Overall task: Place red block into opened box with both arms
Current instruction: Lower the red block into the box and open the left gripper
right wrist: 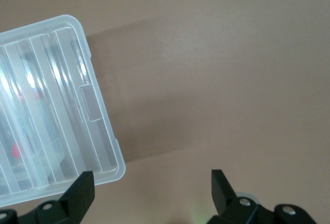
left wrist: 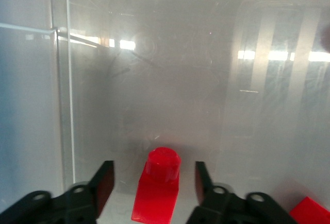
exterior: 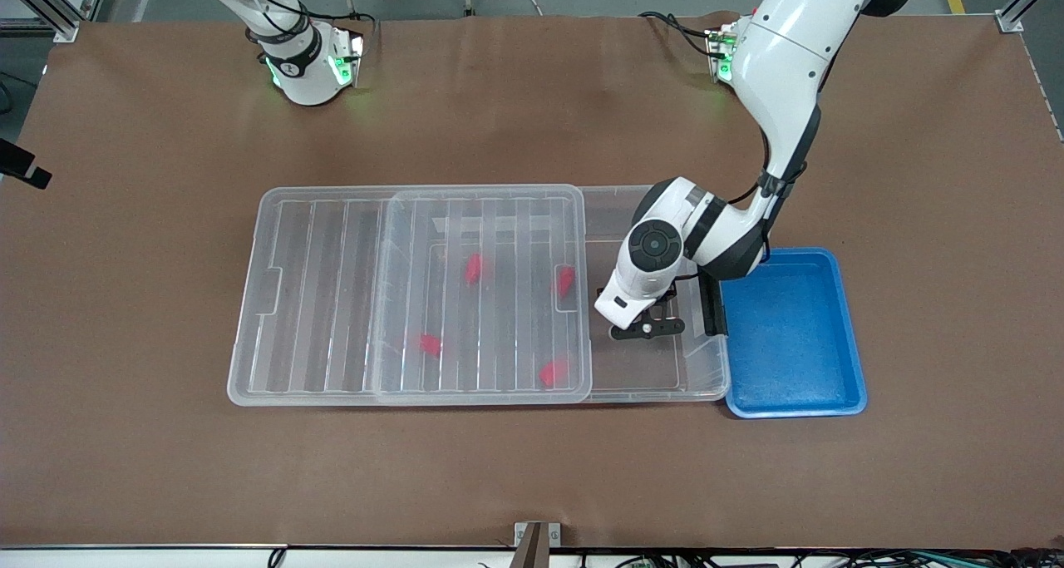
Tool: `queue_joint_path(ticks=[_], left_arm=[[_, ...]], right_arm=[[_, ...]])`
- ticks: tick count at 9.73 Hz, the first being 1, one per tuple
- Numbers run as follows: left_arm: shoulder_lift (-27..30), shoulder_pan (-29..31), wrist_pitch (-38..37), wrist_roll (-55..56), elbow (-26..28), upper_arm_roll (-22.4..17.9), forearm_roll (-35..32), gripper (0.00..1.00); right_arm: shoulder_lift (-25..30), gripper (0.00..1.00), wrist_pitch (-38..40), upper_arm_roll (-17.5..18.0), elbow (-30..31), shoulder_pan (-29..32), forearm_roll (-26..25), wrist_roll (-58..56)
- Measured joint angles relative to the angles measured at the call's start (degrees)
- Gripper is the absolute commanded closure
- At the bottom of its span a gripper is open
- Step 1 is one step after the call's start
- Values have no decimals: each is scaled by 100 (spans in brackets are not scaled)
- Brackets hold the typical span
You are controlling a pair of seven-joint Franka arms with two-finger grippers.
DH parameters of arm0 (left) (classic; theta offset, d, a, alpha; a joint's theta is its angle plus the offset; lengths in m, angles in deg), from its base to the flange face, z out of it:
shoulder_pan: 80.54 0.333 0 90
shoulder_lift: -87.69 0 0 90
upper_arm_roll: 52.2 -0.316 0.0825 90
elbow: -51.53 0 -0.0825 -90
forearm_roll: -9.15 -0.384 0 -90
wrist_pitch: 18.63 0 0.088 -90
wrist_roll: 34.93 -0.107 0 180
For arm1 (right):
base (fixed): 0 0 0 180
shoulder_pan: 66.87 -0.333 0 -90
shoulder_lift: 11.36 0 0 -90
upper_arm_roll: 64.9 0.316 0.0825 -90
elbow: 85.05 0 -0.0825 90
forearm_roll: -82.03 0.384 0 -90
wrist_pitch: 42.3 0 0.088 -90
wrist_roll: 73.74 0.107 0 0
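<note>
The ribbed lid point(exterior: 309, 298) should slide flat across the uncovered end when I push, and the box should stay in place, because the lid sticks out past the box's rim point(exterior: 378, 297).
The opened box point(exterior: 657, 395) is a clear bin with its ribbed lid point(exterior: 324, 302) slid toward the right arm's end. My left gripper point(exterior: 647, 328) is down inside the uncovered end of the box. In the left wrist view it point(left wrist: 153, 175) stands open, with a red block point(left wrist: 157, 188) between the fingers and a gap on each side. Another red block point(left wrist: 309, 211) shows at the edge of that view. Several red blocks point(exterior: 474, 267) lie in the box under the lid. My right gripper point(right wrist: 152, 183) hangs open over bare table by a lid corner point(right wrist: 98, 152).
A blue tray point(exterior: 790, 335) stands against the box at the left arm's end of the table. The left arm's wrist hangs over the line where box and tray meet. Brown table surface point(exterior: 532, 485) lies all around.
</note>
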Motion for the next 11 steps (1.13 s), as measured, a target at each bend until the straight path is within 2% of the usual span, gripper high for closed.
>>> queue_joint_path(ticks=[2, 4, 6, 7, 8, 10, 11], left_arm=[[142, 74, -77, 0, -61, -2, 0, 0], [587, 248, -529, -93, -103, 0, 1, 0], [1058, 282, -780, -127, -120, 11, 13, 0], [1272, 282, -819, -127, -135, 12, 13, 0], [1456, 282, -878, -127, -184, 12, 13, 0], [1701, 364, -1359, -174, -511, 3, 13, 0], [1805, 516, -1726, -413, -781, -2, 11, 0]], right_arm=[[0, 0, -2, -1, 1, 1, -5, -51], [-21, 0, -127, -2, 87, 2, -7, -413], [-317, 0, -1011, -5, 535, 6, -8, -1060], [-593, 4, -1618, -10, 848, 12, -8, -1342], [-866, 18, -2176, -11, 1141, 13, -8, -1532], [-1241, 67, -3047, -4, 1647, 1, -5, -1838], [-1354, 89, -3382, 13, 1861, -16, -3, -1889]])
